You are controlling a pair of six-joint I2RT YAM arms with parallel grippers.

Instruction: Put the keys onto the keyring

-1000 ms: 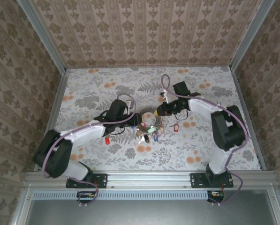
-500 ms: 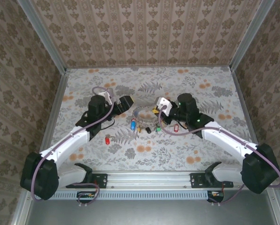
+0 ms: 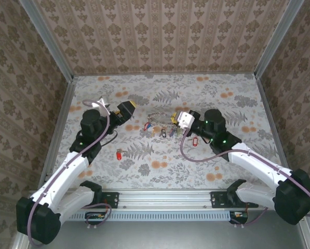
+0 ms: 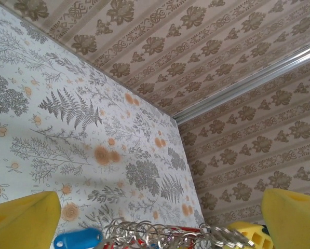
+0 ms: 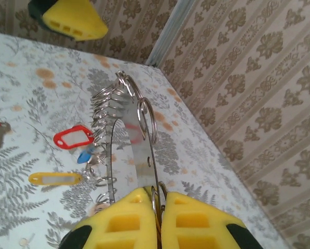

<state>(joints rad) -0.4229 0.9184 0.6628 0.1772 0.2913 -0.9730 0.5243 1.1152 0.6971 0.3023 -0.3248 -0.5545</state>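
My right gripper is pinching the near rim of the edge-on keyring (image 5: 146, 175). I should turn the keyring and pass its far rim (image 5: 124, 85) to my left gripper before I work the loops.
The keyring (image 3: 159, 115) is a pale flat ring edged with small wire loops, held on edge above the table. My right gripper (image 3: 182, 118) is shut on its right rim; in the right wrist view the yellow fingers (image 5: 129, 218) pinch the plate (image 5: 136, 150). Several keys (image 3: 162, 131) with coloured tags hang under it, among them a blue one (image 3: 148, 125) and a yellow one (image 5: 55, 178). My left gripper (image 3: 126, 110) stands open just left of the ring, apart from it. Its wrist view shows the loops (image 4: 165, 236) and a blue tag (image 4: 77, 238) low between the fingers (image 4: 19, 220).
A red key (image 3: 118, 154) lies loose on the floral table, in front of the left arm. A red tag (image 3: 193, 140) lies beside the right arm. The enclosure's patterned walls and metal corner posts (image 3: 268, 40) close off the back and sides.
The left gripper has drawn back to the left, off the keyring. The right arm has swung out, and its gripper holds the ring with the keys dangling.
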